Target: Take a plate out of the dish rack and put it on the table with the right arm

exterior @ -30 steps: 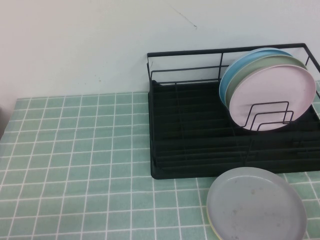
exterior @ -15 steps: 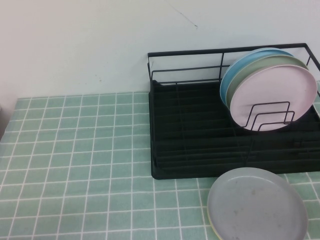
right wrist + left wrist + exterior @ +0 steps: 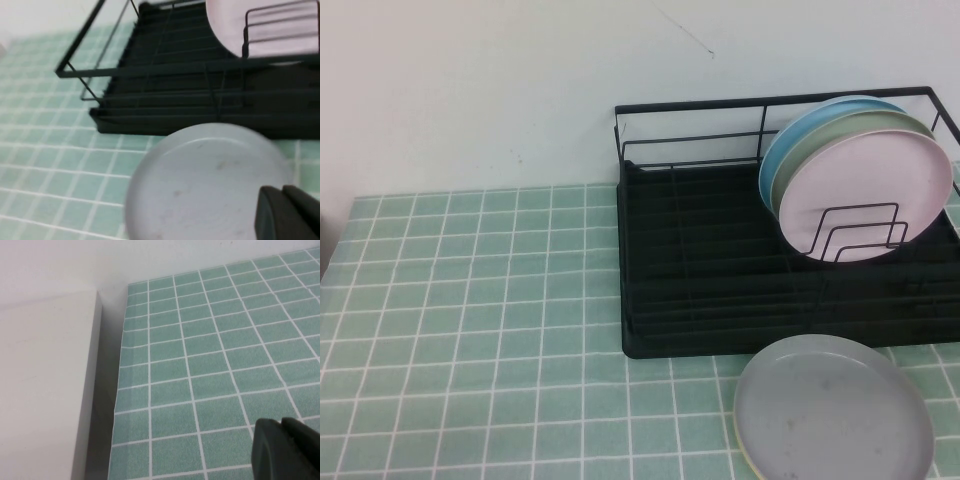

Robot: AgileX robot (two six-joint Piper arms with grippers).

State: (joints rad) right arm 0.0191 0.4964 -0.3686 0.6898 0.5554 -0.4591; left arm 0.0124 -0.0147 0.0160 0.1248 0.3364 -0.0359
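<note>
I expect the pale pink plate [image 3: 866, 190] to come out alone when I lift it, and the pale green plate will stay standing, because staggered rims [image 3: 817, 143] stand among wire dividers.
The pale pink plate [image 3: 865, 190] stands upright at the front of a stack in the black dish rack [image 3: 720, 290], behind wire dividers, at the right rear of the mint-green tiled table [image 3: 470, 300]. It also shows in the right wrist view [image 3: 265, 30], with the rack [image 3: 165, 70] in front of it. My right gripper [image 3: 281, 191] is shut and empty, hovering over a grey plate [image 3: 200, 175] lying in front of the rack. My left gripper [image 3: 282, 424] is shut and empty above bare tiles near the table's left edge. Neither gripper shows in the high view.
A pale green plate [image 3: 820, 140] and a blue plate [image 3: 782, 145] stand behind the pink one. The grey plate [image 3: 832, 410] lies flat at the front right with a yellowish rim under it. A white block [image 3: 45, 390] borders the table's left edge.
</note>
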